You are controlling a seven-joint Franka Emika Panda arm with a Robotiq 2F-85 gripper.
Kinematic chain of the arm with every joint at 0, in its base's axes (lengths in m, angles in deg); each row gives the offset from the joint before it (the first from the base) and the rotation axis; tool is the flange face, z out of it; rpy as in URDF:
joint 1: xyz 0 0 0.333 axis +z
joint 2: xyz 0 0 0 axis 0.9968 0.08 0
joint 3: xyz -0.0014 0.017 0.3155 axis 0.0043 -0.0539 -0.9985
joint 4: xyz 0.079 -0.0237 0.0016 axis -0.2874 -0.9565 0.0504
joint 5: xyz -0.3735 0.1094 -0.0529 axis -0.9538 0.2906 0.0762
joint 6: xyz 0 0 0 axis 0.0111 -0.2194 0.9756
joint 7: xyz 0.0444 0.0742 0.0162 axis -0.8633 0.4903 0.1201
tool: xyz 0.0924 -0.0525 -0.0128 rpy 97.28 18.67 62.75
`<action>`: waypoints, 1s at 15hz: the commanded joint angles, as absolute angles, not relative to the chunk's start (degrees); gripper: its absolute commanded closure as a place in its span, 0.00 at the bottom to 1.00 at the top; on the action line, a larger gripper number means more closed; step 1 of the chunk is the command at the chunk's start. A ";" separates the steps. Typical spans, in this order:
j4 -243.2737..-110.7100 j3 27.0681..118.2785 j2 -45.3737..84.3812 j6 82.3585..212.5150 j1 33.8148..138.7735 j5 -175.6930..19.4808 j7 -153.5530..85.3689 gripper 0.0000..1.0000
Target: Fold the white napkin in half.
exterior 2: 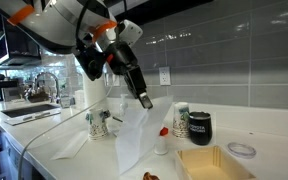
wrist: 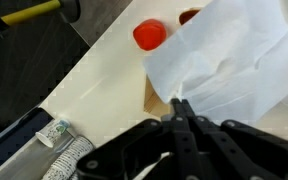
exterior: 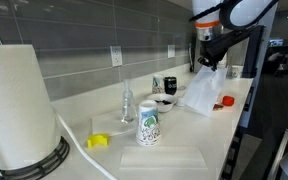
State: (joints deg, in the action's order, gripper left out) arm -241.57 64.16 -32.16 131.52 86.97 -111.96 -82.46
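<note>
The white napkin hanging open (exterior 2: 144, 127) is in my tilted gripper above the counter. I should make my gripper level and bring the held edge down over the napkin's lower half (exterior 2: 133, 155).
The white napkin (exterior: 203, 90) hangs as a thin, floppy, slightly translucent sheet from my gripper (exterior: 209, 62), its lower edge trailing on the counter. It also shows in the other exterior view (exterior 2: 136, 140) hanging below the gripper (exterior 2: 144, 100). In the wrist view the napkin (wrist: 229, 60) spreads out beyond the fingertips (wrist: 181, 105), which are pressed together on its edge. The gripper is shut on the napkin and holds it lifted above the counter.
A patterned paper cup (exterior: 148, 125) stands by a long white rectangular sheet (exterior: 164, 158). A big paper towel roll (exterior: 19, 105) stands in front. A red lid (exterior: 226, 100), a black mug (exterior 2: 198, 125), a yellow block (exterior: 98, 141), a brown tray (exterior 2: 216, 165) and a sink (exterior 2: 29, 108) sit around.
</note>
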 commanded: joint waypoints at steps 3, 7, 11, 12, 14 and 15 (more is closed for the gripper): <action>-241.54 62.12 -39.12 126.39 85.63 -109.56 -74.98 1.00; -241.95 59.24 -38.54 125.18 86.05 -109.97 -73.73 1.00; -242.20 56.91 -34.85 127.05 87.75 -109.25 -71.80 1.00; -242.35 56.94 -33.98 128.65 88.65 -108.47 -70.69 1.00; -242.44 57.67 -32.19 133.15 90.24 -106.23 -67.84 1.00; -242.46 57.89 -31.35 135.43 90.72 -104.99 -66.25 1.00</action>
State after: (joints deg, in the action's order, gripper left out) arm -242.46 56.81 -34.01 129.77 88.96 -108.48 -70.70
